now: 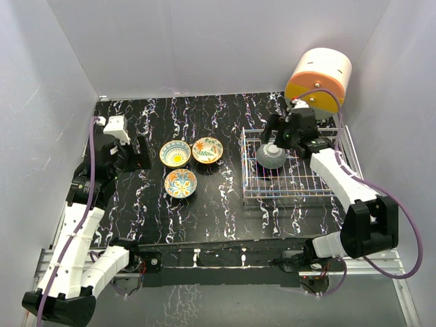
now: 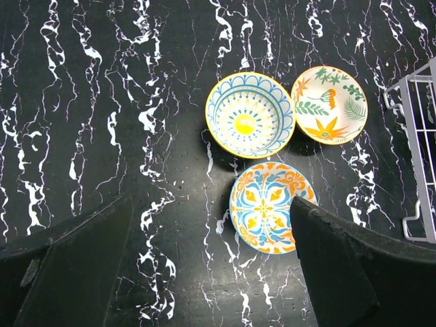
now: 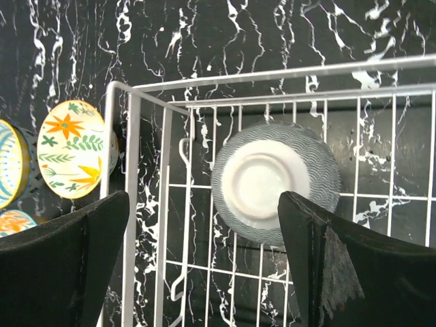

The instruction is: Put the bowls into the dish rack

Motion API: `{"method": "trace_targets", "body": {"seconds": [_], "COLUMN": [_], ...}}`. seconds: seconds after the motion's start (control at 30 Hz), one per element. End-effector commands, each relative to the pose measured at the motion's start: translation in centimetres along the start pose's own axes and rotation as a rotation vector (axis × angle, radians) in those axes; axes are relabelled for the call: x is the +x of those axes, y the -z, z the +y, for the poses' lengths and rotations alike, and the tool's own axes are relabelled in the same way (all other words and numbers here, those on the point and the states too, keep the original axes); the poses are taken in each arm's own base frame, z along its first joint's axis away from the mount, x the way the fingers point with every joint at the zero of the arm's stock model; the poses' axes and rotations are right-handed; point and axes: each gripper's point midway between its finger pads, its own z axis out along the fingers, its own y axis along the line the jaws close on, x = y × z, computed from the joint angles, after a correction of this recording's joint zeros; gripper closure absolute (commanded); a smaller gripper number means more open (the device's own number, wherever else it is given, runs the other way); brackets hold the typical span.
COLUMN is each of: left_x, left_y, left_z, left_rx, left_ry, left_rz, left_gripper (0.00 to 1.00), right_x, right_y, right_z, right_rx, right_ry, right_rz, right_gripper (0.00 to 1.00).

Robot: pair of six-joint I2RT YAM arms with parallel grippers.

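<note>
The grey bowl is in the way at the rack's end (image 1: 270,159) nearest the painted bowls, so my right gripper should move the grey bowl by its foot ring to the rack's far corner (image 1: 332,146).
Three painted bowls sit together on the black marbled table: a blue-and-yellow one (image 1: 175,153) (image 2: 250,114), a leaf-patterned one (image 1: 207,150) (image 2: 330,105) (image 3: 75,150), and a blue-orange one (image 1: 180,182) (image 2: 271,206). A grey bowl (image 1: 271,156) (image 3: 276,182) lies upside down inside the wire dish rack (image 1: 293,187) (image 3: 162,204), pale foot ring up. My right gripper (image 1: 281,136) (image 3: 204,197) hovers over the rack, open, with the grey bowl below it, nearer its right finger, and nothing held. To the left of the bowls, my left gripper (image 1: 136,158) (image 2: 211,204) is open and empty.
A round cream, orange and yellow drawer unit (image 1: 318,80) stands behind the rack at the back right. The rack's raised wire rim (image 2: 419,136) lies right of the three bowls. White walls close in the table on the left, back and right.
</note>
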Motion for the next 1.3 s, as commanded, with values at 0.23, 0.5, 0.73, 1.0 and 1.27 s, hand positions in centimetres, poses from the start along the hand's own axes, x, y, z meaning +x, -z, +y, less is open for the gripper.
{"method": "trace_targets", "body": {"seconds": [0.23, 0.5, 0.73, 1.0, 1.27], "left_x": [0.5, 1.1, 0.8, 0.4, 0.2], "left_y": [0.1, 0.0, 0.4, 0.4, 0.5], "left_z": [0.0, 0.2, 0.1, -0.3, -0.4], "left_rx": [0.006, 0.004, 0.011, 0.028, 0.033], "left_ry": [-0.027, -0.034, -0.035, -0.026, -0.03], "left_rz": [0.006, 0.015, 0.004, -0.009, -0.014], "left_gripper": [0.03, 0.03, 0.03, 0.03, 0.03], "right_x": [-0.6, 0.8, 1.8, 2.1, 2.2], "right_y": [-1.3, -2.4, -3.4, -3.9, -4.3], "right_z": [-2.3, -1.5, -1.3, -1.7, -2.0], "right_rx": [0.28, 0.21, 0.184, 0.201, 0.228], "right_ry": [0.189, 0.188, 0.204, 0.216, 0.24], "right_rz": [0.013, 0.054, 0.102, 0.111, 0.131], "right_gripper": [0.08, 0.12, 0.15, 0.2, 0.28]}}
